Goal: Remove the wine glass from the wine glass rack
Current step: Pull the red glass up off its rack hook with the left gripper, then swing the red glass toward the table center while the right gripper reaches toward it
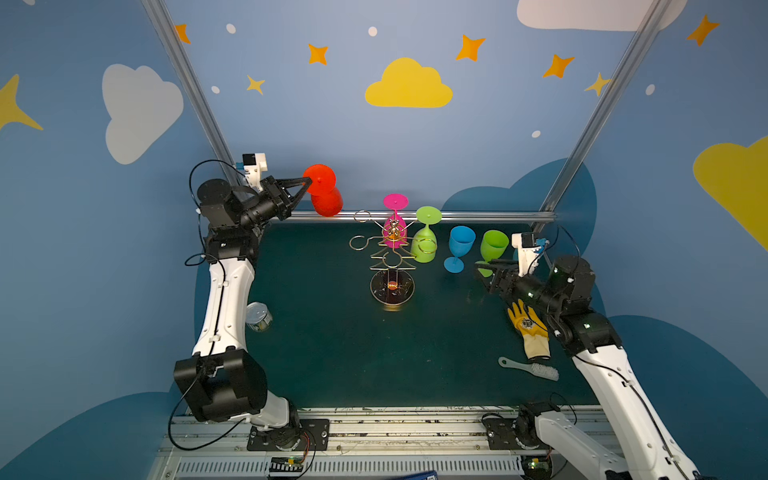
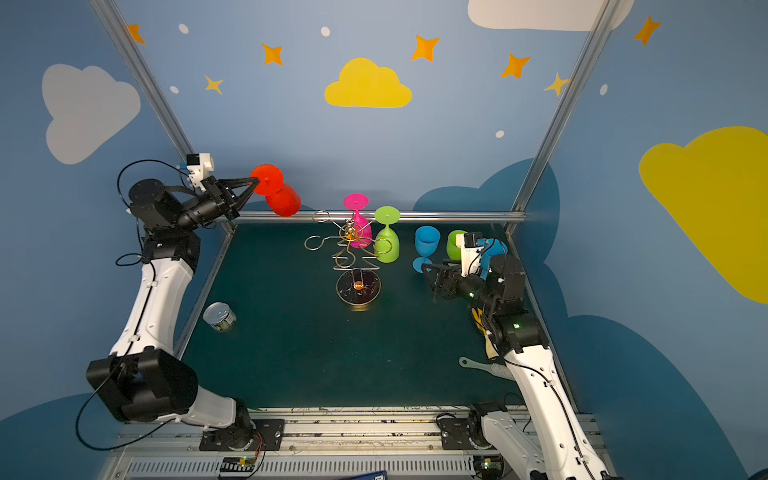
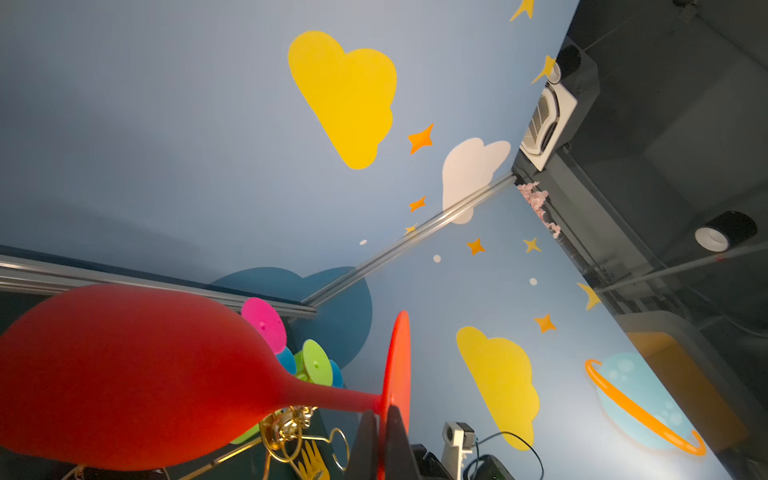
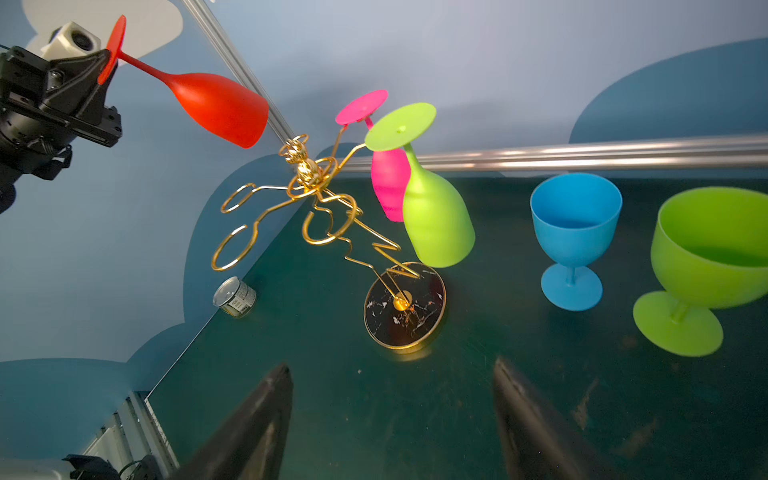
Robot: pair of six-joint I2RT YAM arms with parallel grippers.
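Note:
My left gripper holds only the foot of the red wine glass. It should keep bringing the glass's free bowl [image 1: 328, 203] to my right gripper's open fingers [image 1: 482, 269] until they close.
My left gripper [image 1: 308, 181] [image 3: 384, 415] is shut on the foot disc of a red wine glass [image 1: 326, 195] [image 2: 278, 195] [image 3: 124, 374] [image 4: 216, 104]. It holds the glass high at the back left, bowl tilted down, apart from the wine glass rack. The gold wire wine glass rack [image 1: 384, 259] [image 2: 358, 286] [image 4: 405, 307] stands mid-table on its round dark base. A pink glass [image 1: 395, 226] [image 4: 388, 187] and a lime glass [image 1: 424, 247] [image 4: 436, 216] hang upside down from it. To the right of the rack, my right gripper [image 1: 484, 272] [image 4: 390, 374] hovers open and empty.
A blue goblet [image 1: 460, 245] and a green goblet [image 1: 493, 245] stand upright right of the rack. A tin can [image 1: 258, 316] lies by the left arm. A yellow glove [image 1: 530, 328] and a brush [image 1: 532, 368] lie front right. A metal rail [image 1: 478, 216] edges the back.

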